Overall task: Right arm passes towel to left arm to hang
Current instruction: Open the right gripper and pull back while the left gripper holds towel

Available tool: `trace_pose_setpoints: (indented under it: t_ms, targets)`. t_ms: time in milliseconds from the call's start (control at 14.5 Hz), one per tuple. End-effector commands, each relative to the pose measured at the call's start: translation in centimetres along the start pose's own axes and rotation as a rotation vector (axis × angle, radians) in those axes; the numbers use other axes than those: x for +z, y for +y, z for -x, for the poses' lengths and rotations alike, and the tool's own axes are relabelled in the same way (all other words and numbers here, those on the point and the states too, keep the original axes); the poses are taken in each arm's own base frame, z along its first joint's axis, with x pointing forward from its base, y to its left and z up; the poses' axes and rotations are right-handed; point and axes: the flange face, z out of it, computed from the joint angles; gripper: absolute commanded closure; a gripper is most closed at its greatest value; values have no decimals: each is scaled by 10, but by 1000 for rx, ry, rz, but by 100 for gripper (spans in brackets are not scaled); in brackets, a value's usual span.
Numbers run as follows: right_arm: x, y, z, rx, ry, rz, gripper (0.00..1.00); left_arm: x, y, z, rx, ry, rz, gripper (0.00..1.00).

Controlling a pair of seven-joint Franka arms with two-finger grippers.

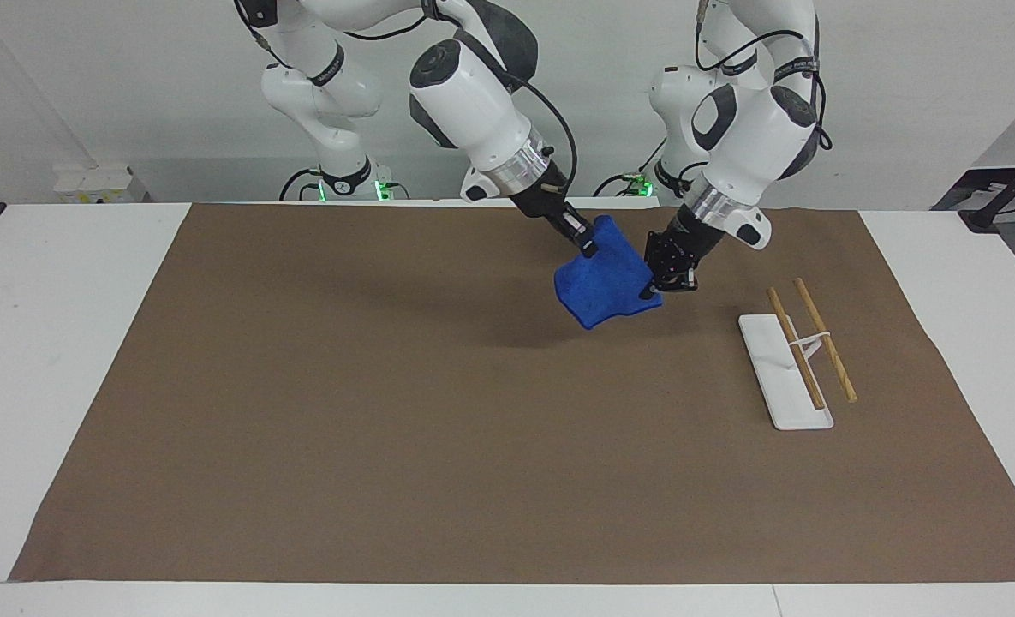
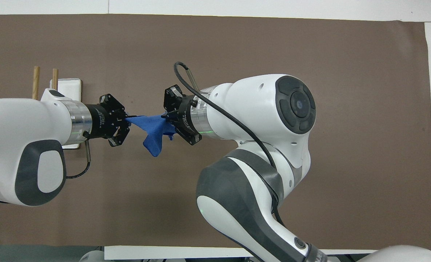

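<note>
Next, I let go of the towel's upper corner (image 2: 162,119) with my right gripper and move that gripper away before my left gripper goes to the rack (image 1: 797,372), because both grippers are closed on the towel.
The bright blue towel (image 1: 603,283) hangs in the air over the brown mat, stretched between both grippers; it also shows in the overhead view (image 2: 153,133). My right gripper (image 1: 587,247) is shut on the towel's upper corner (image 2: 168,123). My left gripper (image 1: 651,293) is shut on the towel's corner toward the left arm's end of the table (image 2: 125,122). The towel's free lower part sags below the two grips. Its loop tail does not show.
A white rack base (image 1: 768,368) with two wooden rods (image 1: 824,338) stands on the brown mat (image 1: 387,386) toward the left arm's end of the table; in the overhead view (image 2: 70,87) the left arm covers part of it.
</note>
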Motion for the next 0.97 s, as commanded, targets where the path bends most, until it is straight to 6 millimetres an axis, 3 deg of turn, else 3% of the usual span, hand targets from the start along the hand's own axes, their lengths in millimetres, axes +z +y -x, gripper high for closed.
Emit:
trace_pose_setpoints:
  t_ms: [0, 69, 138, 207, 276, 483, 621, 759, 897]
  targets:
    - [-5, -3, -1, 2, -18, 1, 100, 1, 8, 0, 6, -15, 8, 100]
    - [-5, -3, -1, 2, -18, 1, 100, 1, 9, 0, 8, -15, 8, 100]
    - [-5, -3, -2, 7, -18, 1, 86, 1, 9, 0, 8, -15, 10, 100]
    - [-5, -3, -3, 10, -17, 6, 31, 0, 9, 0, 7, -16, 12, 100]
    - [-5, -3, -2, 12, -17, 7, 0, 0, 10, 1, 9, -17, 12, 100]
    - [-7, -3, -5, -11, -6, 3, 0, -4, 15, 3, 11, -24, 42, 100]
    - [-13, -3, -11, -124, 13, 9, 0, -7, 23, 4, 87, -24, 65, 100]
    - [-24, 1, -35, -318, 50, 53, 0, -13, 30, -4, 241, -16, 80, 100]
    - [-40, 6, -69, -565, 85, 129, 0, -19, 41, -26, 384, 3, 90, 100]
